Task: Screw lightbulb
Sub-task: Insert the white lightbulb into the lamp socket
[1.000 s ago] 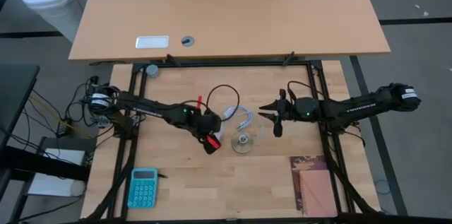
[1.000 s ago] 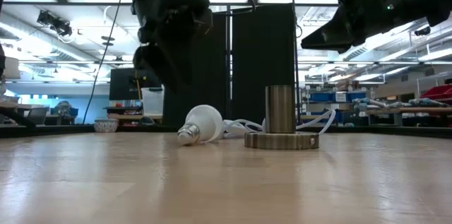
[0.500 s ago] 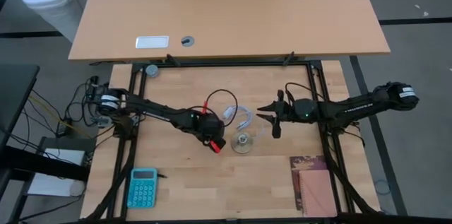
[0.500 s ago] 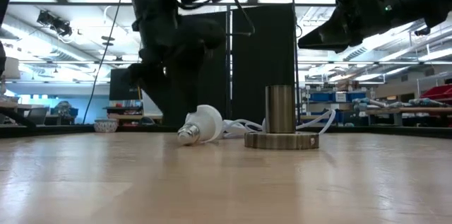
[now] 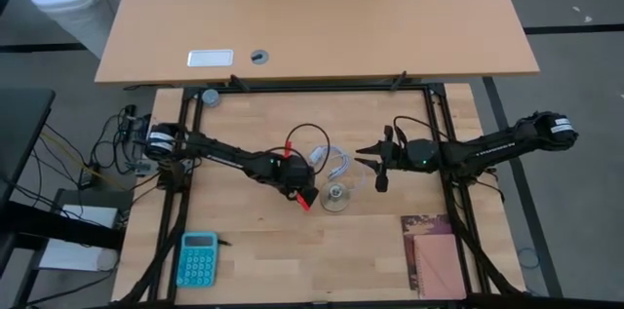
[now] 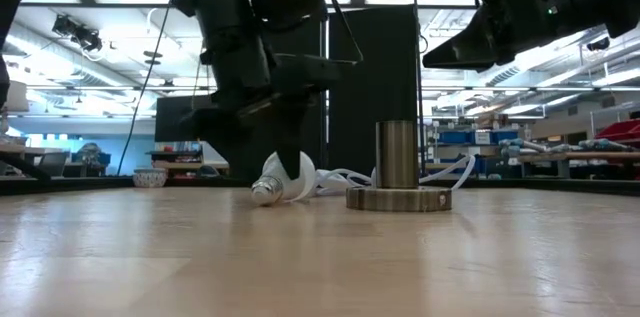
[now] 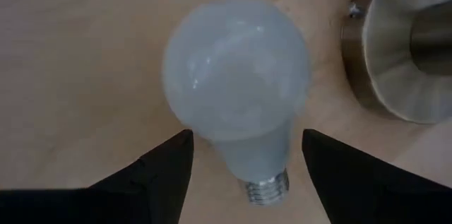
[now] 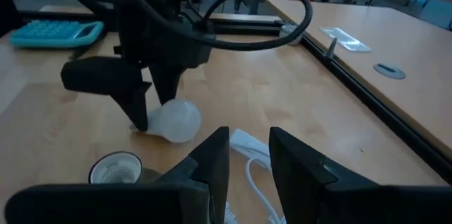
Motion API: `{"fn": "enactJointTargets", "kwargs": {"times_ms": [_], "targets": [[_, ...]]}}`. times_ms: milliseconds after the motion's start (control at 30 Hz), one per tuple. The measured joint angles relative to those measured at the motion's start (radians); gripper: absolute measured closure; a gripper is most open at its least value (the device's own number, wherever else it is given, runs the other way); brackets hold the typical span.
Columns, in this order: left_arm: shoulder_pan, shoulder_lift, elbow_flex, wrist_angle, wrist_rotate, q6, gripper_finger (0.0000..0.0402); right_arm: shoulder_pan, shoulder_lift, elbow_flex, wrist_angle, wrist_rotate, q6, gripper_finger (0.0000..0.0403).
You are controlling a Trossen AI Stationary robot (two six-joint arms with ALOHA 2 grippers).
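The lightbulb (image 7: 238, 72) will still show some threads when the robot brings it upright to the silvery socket, because threads go around the screw base (image 7: 268, 190).
The white lightbulb (image 7: 236, 68) lies on its side on the wooden table, its screw base (image 7: 267, 185) pointing toward the table's near left; it also shows in the low view (image 6: 305, 175). My left gripper (image 7: 247, 146) is open and low over it (image 5: 304, 197), pointing down, one finger on each side of the bulb's neck. The silvery socket (image 5: 334, 197) stands upright just right of the bulb (image 6: 398, 172). My right gripper (image 5: 369, 165) hovers open above the table, right of the socket, over the white cable (image 5: 336, 161).
A teal calculator (image 5: 198, 258) lies at the near left and a brown pad (image 5: 434, 255) at the near right. A black cable loop (image 5: 310, 134) arcs behind the bulb. Black frame rails (image 5: 444, 143) border the work area.
My left gripper has gone toward the table's right edge and down to the bulb, and its open fingers now stand on either side of it. The bulb and socket have stayed where they were.
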Motion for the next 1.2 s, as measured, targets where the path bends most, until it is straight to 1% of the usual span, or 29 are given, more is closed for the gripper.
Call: {"fn": "enactJointTargets", "kwargs": {"times_ms": [167,467,600,867,1033,1200], "targets": [[0.008,0.008,0.000,-0.013,-0.007,0.056,0.0135,0.000,0.002,0.000,0.006,0.000,-0.007,0.0301],[0.020,0.008,0.000,-0.036,-0.041,0.217,0.0196,0.000,0.002,0.000,0.010,-0.001,-0.007,0.0301],[0.026,0.008,0.000,-0.067,-0.045,0.295,0.0213,0.000,0.002,0.000,0.009,-0.001,-0.007,0.0301],[0.033,0.007,0.000,-0.079,-0.075,0.470,0.0219,0.000,0.002,0.000,0.008,-0.003,-0.007,0.0301],[0.033,0.014,-0.004,-0.050,-0.102,0.537,0.0219,0.000,0.002,0.000,0.008,-0.003,-0.006,0.0301],[0.033,0.038,-0.003,-0.029,-0.107,0.604,0.0219,0.000,0.002,0.000,0.002,-0.003,-0.006,0.0301]]}}
